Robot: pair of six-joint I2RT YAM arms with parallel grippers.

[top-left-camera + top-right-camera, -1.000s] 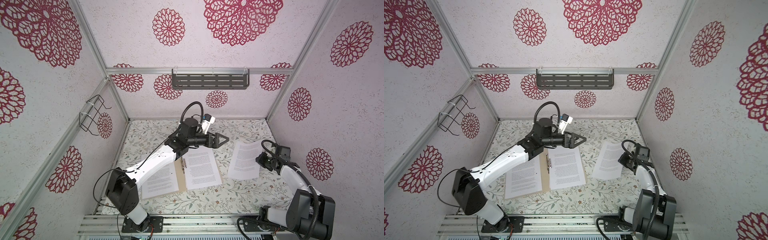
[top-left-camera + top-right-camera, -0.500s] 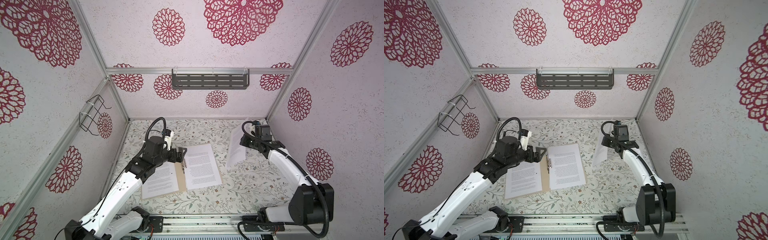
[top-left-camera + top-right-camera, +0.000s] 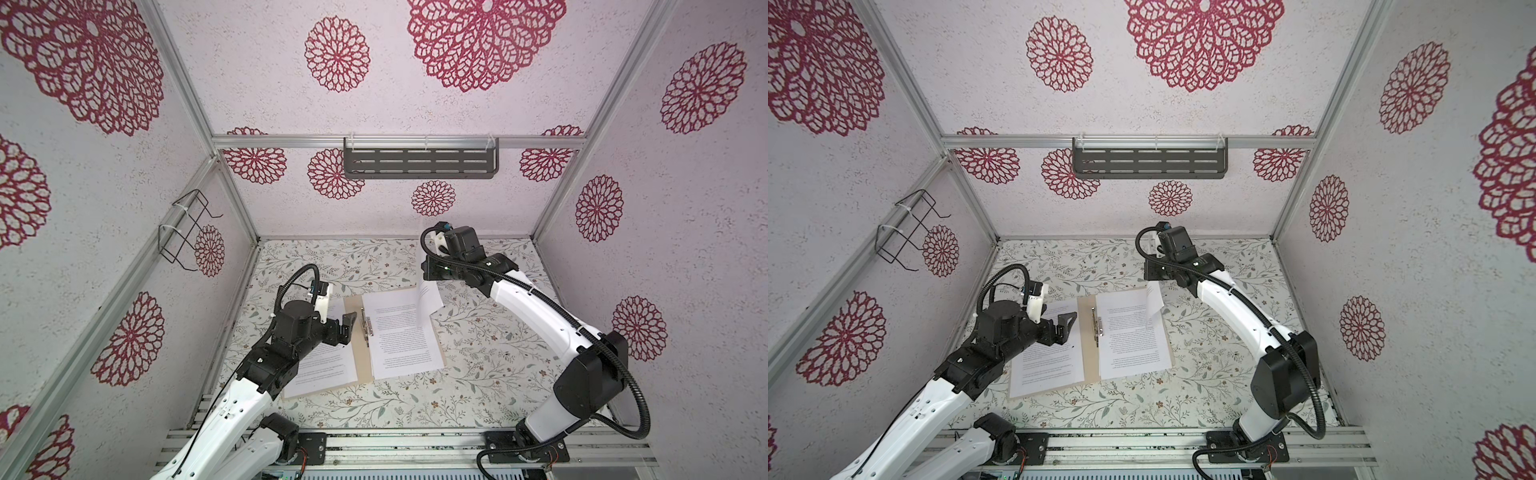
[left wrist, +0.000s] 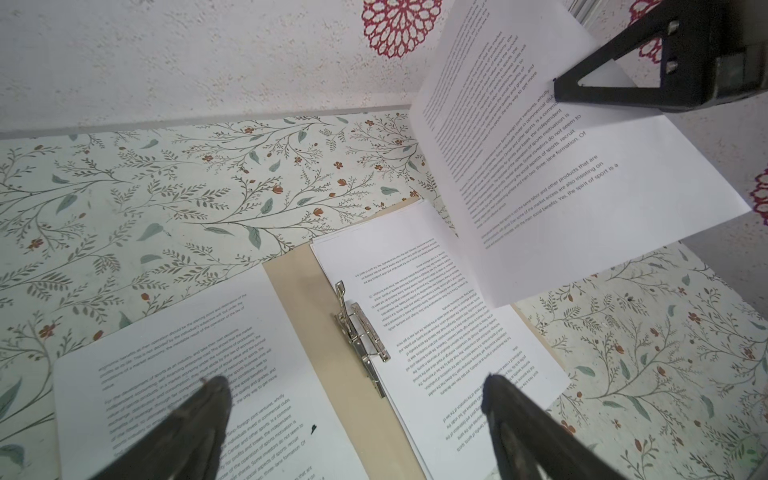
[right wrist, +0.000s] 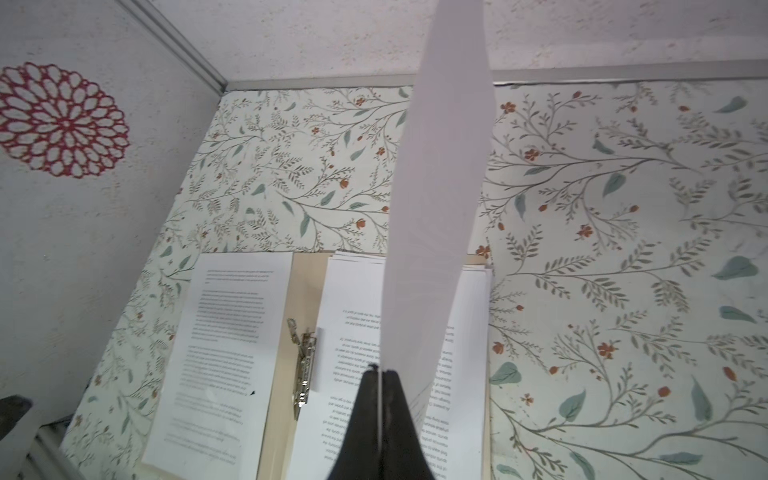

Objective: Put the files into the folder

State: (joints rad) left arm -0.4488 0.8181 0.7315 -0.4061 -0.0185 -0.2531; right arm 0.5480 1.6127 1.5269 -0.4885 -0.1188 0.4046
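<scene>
The sheet's lower edge (image 3: 429, 309) is hanging over the stack in the folder (image 3: 400, 332). My right gripper should keep lowering the sheet until it lies there, then let go.
The beige folder (image 3: 360, 365) (image 3: 1090, 353) lies open on the table, its metal clip (image 4: 361, 332) on the spine. A stack of files (image 3: 403, 336) (image 5: 469, 332) rests on its right half, and one printed sheet (image 3: 328, 365) (image 4: 187, 374) lies across its left half. My right gripper (image 3: 424, 281) (image 5: 379, 370) is shut on the edge of another sheet (image 3: 426, 301) (image 4: 519, 166), which hangs down over the stack's far right corner. My left gripper (image 3: 347, 328) (image 4: 353, 390) hovers open over the spine, holding nothing.
The floral table cover (image 3: 478, 353) stretches right of the folder and behind it. A dark slotted shelf (image 3: 419, 160) hangs on the back wall and a wire rack (image 3: 187, 232) on the left wall. Aluminium rails (image 3: 415, 444) run along the front edge.
The right gripper has lifted a sheet off the table at the right and carried it left over the folder. The left arm has drawn back from the far middle to the folder's spine.
</scene>
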